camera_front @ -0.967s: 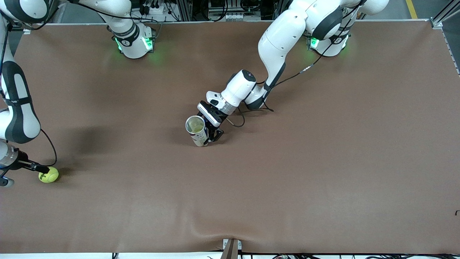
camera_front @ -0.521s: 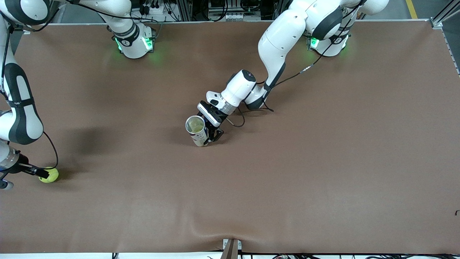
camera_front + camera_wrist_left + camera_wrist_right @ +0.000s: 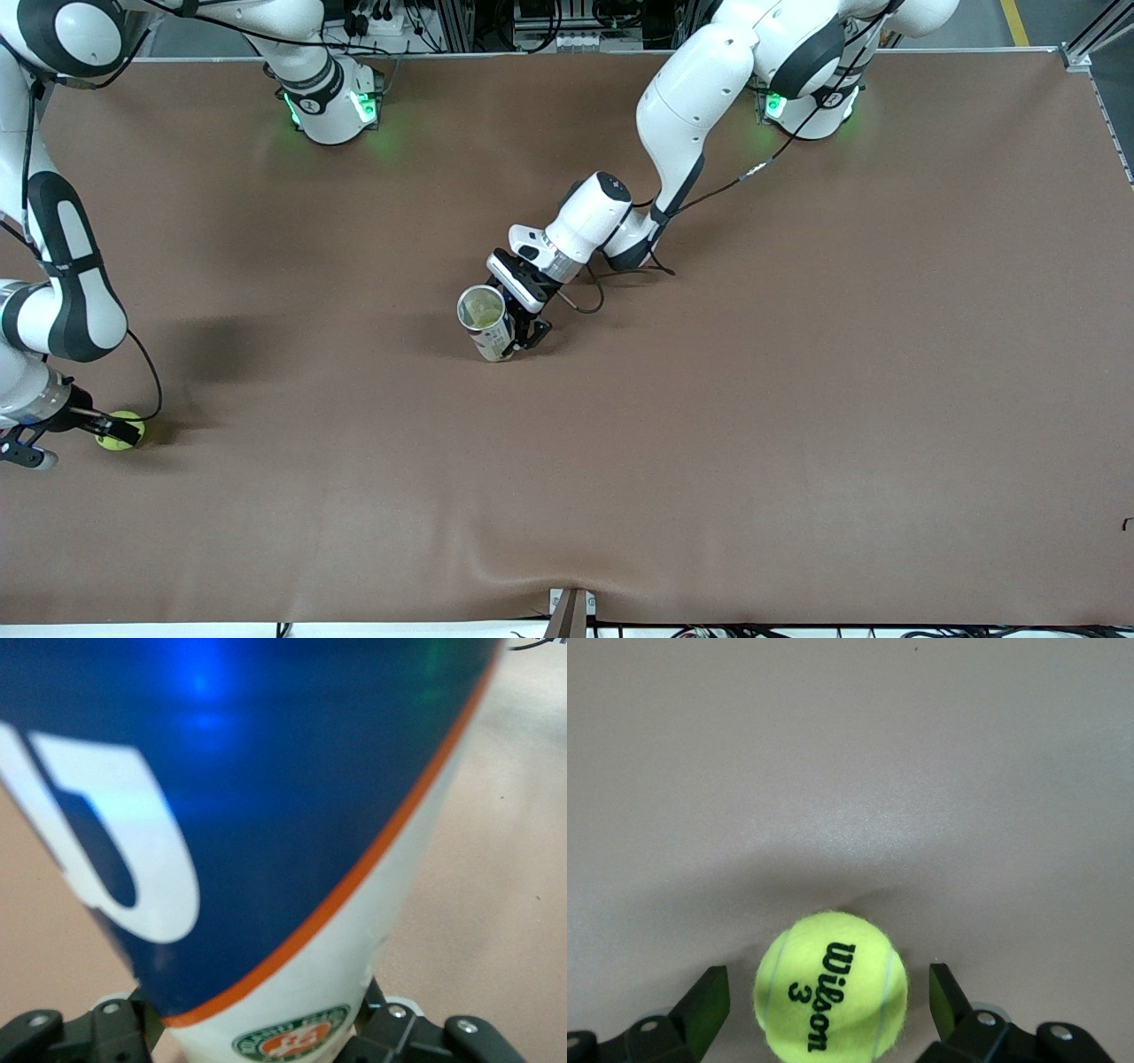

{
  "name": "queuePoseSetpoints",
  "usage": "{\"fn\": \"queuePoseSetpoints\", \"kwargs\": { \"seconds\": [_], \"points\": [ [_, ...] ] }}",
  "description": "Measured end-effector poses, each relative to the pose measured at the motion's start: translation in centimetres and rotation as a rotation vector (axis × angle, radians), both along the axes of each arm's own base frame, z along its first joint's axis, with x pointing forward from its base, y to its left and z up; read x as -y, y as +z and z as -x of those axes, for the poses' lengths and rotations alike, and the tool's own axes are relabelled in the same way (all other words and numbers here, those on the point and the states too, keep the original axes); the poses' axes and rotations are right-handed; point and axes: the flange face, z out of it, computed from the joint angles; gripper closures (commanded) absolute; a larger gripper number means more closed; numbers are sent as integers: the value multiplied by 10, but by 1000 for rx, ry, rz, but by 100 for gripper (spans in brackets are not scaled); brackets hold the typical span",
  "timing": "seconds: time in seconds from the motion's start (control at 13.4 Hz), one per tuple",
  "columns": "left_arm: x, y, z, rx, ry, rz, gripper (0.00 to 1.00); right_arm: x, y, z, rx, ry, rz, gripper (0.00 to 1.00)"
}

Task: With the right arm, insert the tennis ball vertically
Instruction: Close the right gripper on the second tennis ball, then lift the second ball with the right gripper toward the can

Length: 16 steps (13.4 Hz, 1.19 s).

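The can's opening (image 3: pixel 483 308) shows empty space below its rim. When I put the tennis ball (image 3: pixel 116 440) in, it will sink inside, below the can's rim.
A yellow tennis ball (image 3: pixel 113 440) lies on the brown table near the right arm's end; in the right wrist view the tennis ball (image 3: pixel 831 988) shows black lettering. My right gripper (image 3: pixel 117 431) is down at the ball, open, its fingers (image 3: pixel 709 1005) standing on either side with a gap to each. At the table's middle my left gripper (image 3: pixel 514 341) is shut on a blue and white ball can (image 3: pixel 485 321), which stands with its open mouth up. In the left wrist view the can (image 3: pixel 266 815) fills the picture between the left gripper's (image 3: pixel 257 1041) dark fingers.
Both arm bases stand along the table edge farthest from the front camera, with green lights on them. A cable (image 3: pixel 709 190) trails from the left arm across the table. A small bracket (image 3: pixel 571 611) sits at the table's edge nearest the front camera.
My right gripper has moved over the tennis ball, so one finger now covers part of it. The left arm and the can have stayed still.
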Motion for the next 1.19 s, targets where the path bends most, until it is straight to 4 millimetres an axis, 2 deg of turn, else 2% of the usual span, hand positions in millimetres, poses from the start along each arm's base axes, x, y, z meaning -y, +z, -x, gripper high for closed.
{"fn": "queuePoseSetpoints", "kwargs": {
  "seconds": [0.07,0.15,0.22,0.3,0.37,0.6,0.89,1.04,1.19],
  "points": [
    [-1,0,-1,2,2,-1,18,0,-1,0,-1,-1,-1,0],
    [-2,0,-2,2,3,-2,18,0,-3,0,-3,-1,-3,17],
    [-2,0,-3,3,4,-2,18,-1,-7,1,-8,-1,-5,75],
    [-2,0,-3,3,4,-2,18,-1,-11,2,-12,-1,-9,82],
    [-2,0,-3,3,4,-2,18,-2,-14,2,-17,-1,-11,100],
    [-2,0,-3,3,4,-2,18,-8,-3,-5,-77,4,-10,100],
    [-1,0,-2,3,2,-2,18,-34,27,-26,-156,18,-2,100],
    [-1,0,-1,2,1,-1,18,-63,44,-35,-206,-29,-10,100],
    [-1,0,-1,2,1,-1,18,-116,60,-44,-245,-84,-41,100]
  ]
}}
